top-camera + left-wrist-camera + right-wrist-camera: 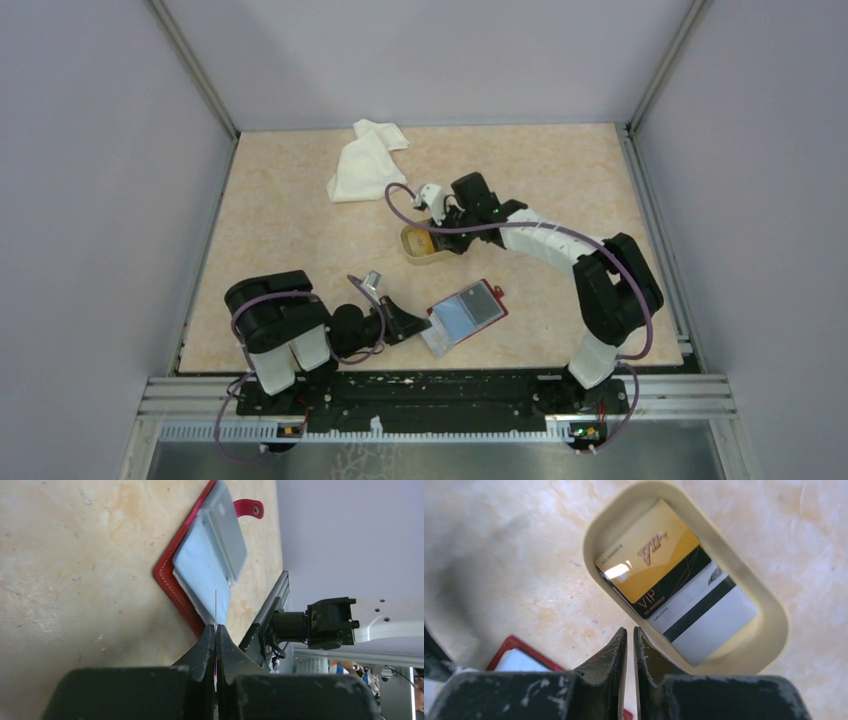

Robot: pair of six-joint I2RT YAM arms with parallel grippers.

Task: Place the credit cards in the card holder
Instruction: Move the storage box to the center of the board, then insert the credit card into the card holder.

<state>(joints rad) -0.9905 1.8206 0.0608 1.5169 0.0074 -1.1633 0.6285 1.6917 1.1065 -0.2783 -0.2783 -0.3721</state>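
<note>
The card in my left gripper hangs off the card holder's near edge (440,337), so I should bring the card inward while my right gripper steadies the grey pocket (482,303).
The red card holder (465,312) lies open on the table near the front, its clear pockets up (210,565). My left gripper (216,626) is shut on a thin sheet at the holder's near edge, reaching in low from the left (420,322). Three credit cards lie stacked in a tan oval dish (769,645): a yellow-orange one (646,555) on top, a black one (669,590) below it, and a white-grey one with a dark stripe (709,620). My right gripper (630,630) hangs over the dish's near rim (430,228), jaws a narrow gap apart with nothing between them.
A crumpled white cloth (365,160) lies at the back of the table. The holder's red strap with its snap (248,507) sticks out on the far side. A metal rail (440,385) runs along the front edge, and grey walls close the sides and back.
</note>
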